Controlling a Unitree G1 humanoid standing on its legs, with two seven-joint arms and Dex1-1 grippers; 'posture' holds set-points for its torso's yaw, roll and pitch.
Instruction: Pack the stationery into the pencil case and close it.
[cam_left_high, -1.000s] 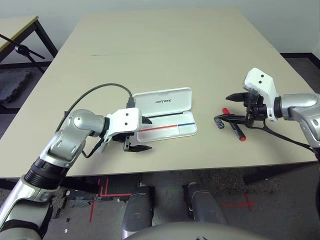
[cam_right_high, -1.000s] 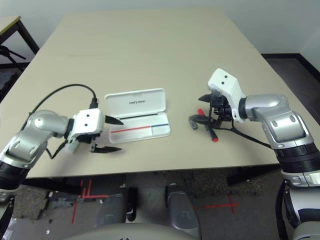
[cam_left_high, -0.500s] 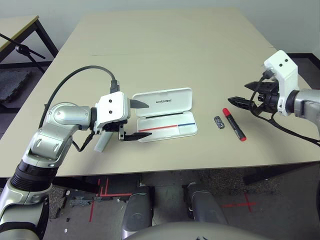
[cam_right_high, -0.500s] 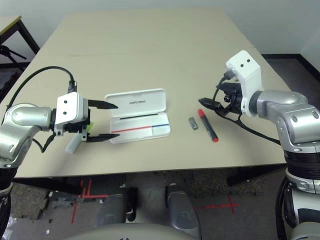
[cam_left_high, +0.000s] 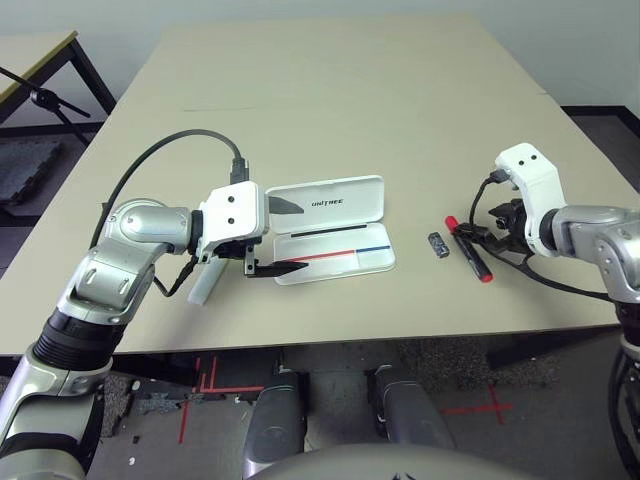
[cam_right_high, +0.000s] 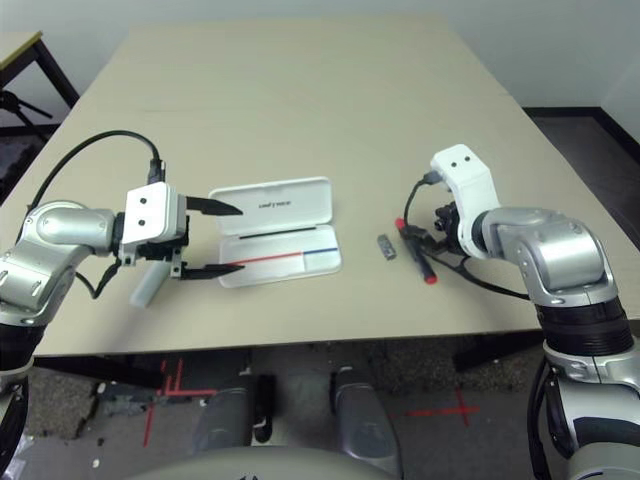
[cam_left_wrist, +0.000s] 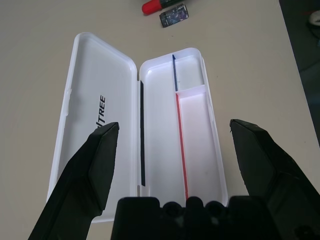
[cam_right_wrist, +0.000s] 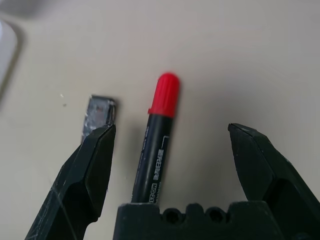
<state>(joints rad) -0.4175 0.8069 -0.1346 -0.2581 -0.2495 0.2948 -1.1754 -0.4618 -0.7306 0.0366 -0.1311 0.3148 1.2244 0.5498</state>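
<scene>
The red marker (cam_left_high: 476, 261) sits crooked to the tray's long compartment (cam_left_high: 330, 243), far from my left gripper, so my right gripper should raise it and turn it along the tray.
The white pencil case (cam_left_high: 335, 205) lies open in the middle of the table, lid flat behind its tray (cam_left_wrist: 197, 150). My left gripper (cam_left_high: 300, 237) hovers open at the case's left end, fingers pointing along it. Beside that wrist, a pale highlighter (cam_left_high: 204, 286) lies on the table, its far end hidden by the gripper. To the right of the case lie a small dark grey block (cam_left_high: 437, 244) and a red marker (cam_right_wrist: 159, 145) with a black barrel. My right gripper (cam_right_wrist: 170, 129) stands open low over the marker, one finger on each side.
A black cable (cam_left_high: 170, 150) loops from my left wrist over the table (cam_left_high: 330, 90). The table's front edge runs just below the case and the marker. Another table with black legs (cam_left_high: 40, 60) stands at the far left.
My right gripper, lifted off to the right half a second ago, has come back down over the marker. My left gripper has risen at the case's end. Both stay open.
</scene>
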